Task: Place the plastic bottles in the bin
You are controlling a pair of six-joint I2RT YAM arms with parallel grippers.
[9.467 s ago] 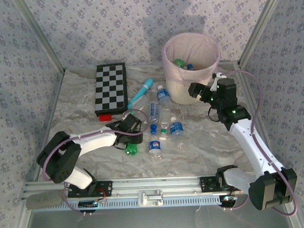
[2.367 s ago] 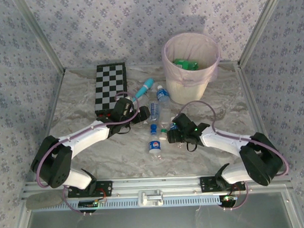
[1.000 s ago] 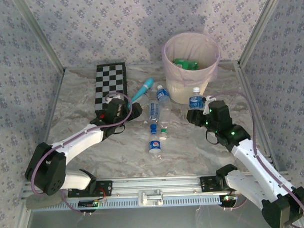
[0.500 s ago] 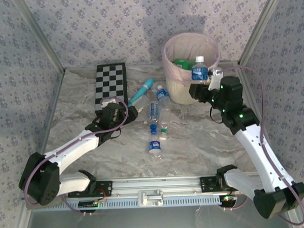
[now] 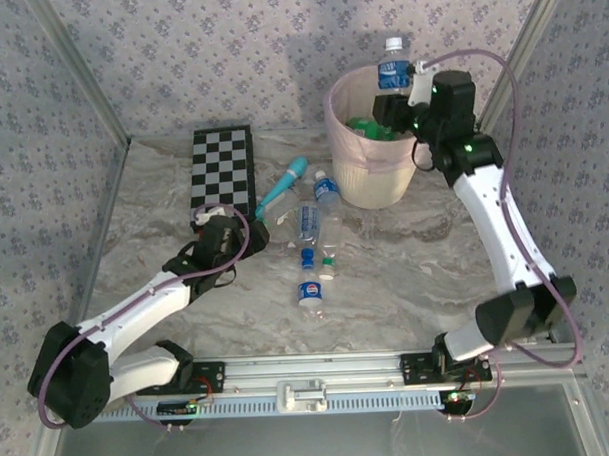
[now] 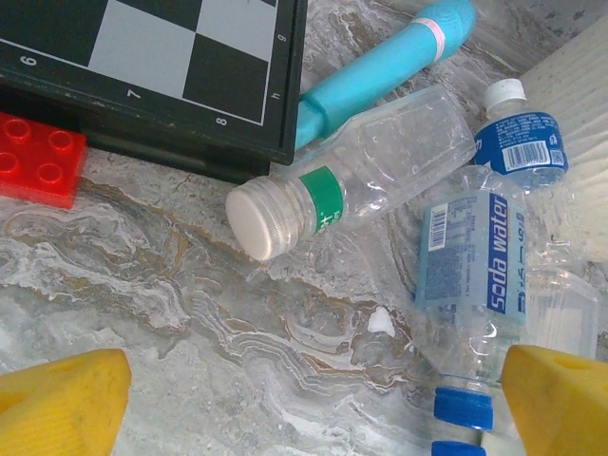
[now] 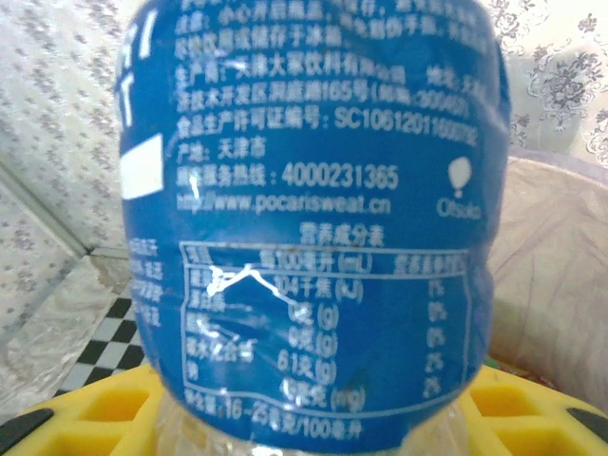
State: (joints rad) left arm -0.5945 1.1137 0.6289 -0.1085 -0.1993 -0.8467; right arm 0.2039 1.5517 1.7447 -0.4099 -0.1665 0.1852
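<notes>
I should keep lowering the blue-labelled bottle (image 5: 392, 73) my right gripper holds until it can let go inside the bin, as that bottle is above the rim of the bin, over the bin's opening (image 5: 358, 98).
My right gripper (image 5: 405, 92) is shut on a blue-labelled plastic bottle (image 5: 391, 70), held upright above the bin's (image 5: 383, 170) rim. Up close, that bottle's label (image 7: 313, 209) stands between my yellow fingers (image 7: 513, 418). Green bottles (image 5: 366, 127) lie inside the bin. Several bottles lie on the table left of the bin: a blue-labelled one (image 5: 328, 190), a soda-water one (image 5: 307, 221) and one nearest me (image 5: 310, 291). My left gripper (image 5: 232, 225) stands open and empty, low over the table, short of a clear green-labelled bottle (image 6: 351, 185) and the soda-water bottle (image 6: 484, 275).
A black-and-white checkerboard (image 5: 223, 174) lies at the back left with a red brick (image 6: 38, 157) at its near edge. A teal wand (image 5: 283, 184) rests between the board and the bottles. Patterned walls close in both sides.
My right arm has lifted the blue-labelled bottle from beside the bin up over its rim. My left arm has drawn back a little toward the near left, still open.
</notes>
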